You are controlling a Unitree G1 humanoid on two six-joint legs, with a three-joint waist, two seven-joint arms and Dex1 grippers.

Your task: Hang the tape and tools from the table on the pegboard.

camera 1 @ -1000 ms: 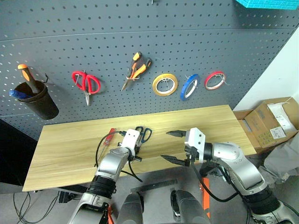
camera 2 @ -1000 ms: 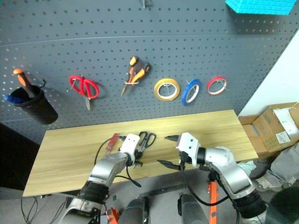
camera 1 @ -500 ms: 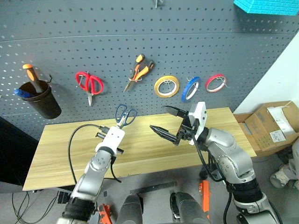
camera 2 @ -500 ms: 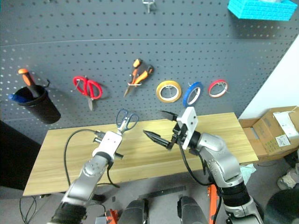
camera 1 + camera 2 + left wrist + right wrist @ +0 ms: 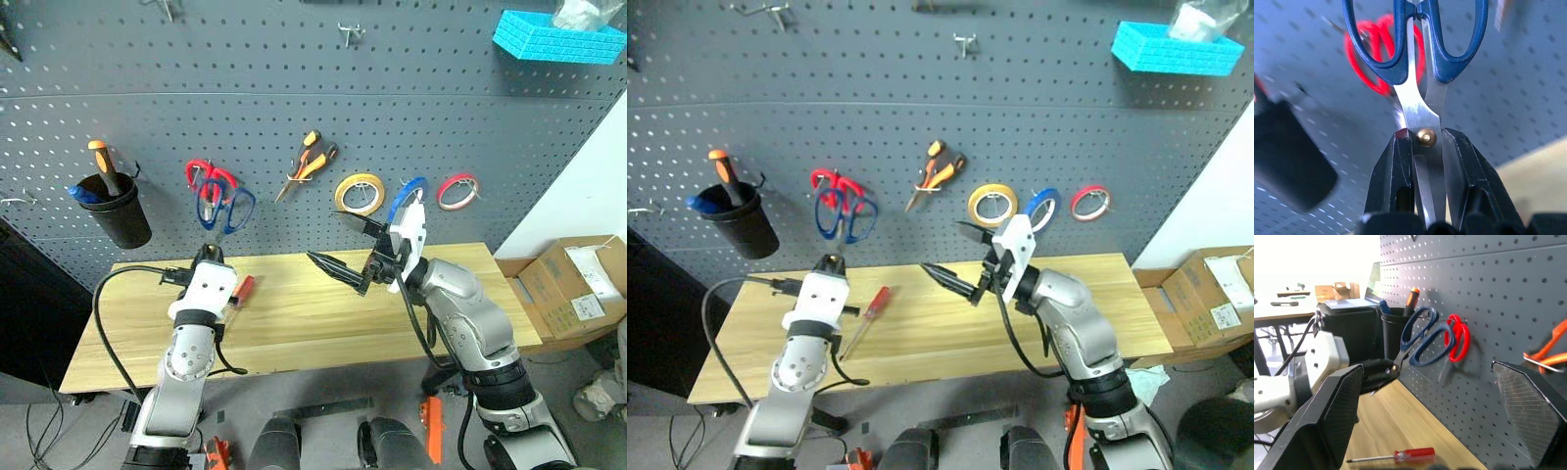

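My left gripper needs to move the dark blue-handled scissors' loop (image 5: 1376, 30) over the hook before it opens, because the hook's tip (image 5: 1327, 20) beside the red scissors is outside that loop.
My left gripper (image 5: 207, 252) is shut on the blades of the dark blue-handled scissors (image 5: 224, 208), handles up. The handles are held in front of the pegboard (image 5: 294, 78), overlapping the hanging red scissors (image 5: 204, 176). In the left wrist view the fingers (image 5: 1396, 161) pinch the scissors (image 5: 1418, 73) at the pivot. My right gripper (image 5: 328, 237) hovers open and empty above the table (image 5: 323, 318), in front of the blue tape (image 5: 405, 196) on its hook. The orange-and-black pliers (image 5: 312, 162) hang on the board. The red-handled screwdriver (image 5: 240, 289) lies on the table beside my left arm.
A yellow roll (image 5: 360, 193) and a red roll (image 5: 458, 190) hang either side of the blue tape. A black cup (image 5: 120, 208) with an orange-handled tool hangs at the left. A cyan basket (image 5: 558, 37) sits top right, and a cardboard box (image 5: 578, 279) is beyond the table's right end.
The camera has tilted up. My left gripper lifted the blue scissors off the table, up and left to the pegboard by the red scissors. The right gripper rose a little, still open.
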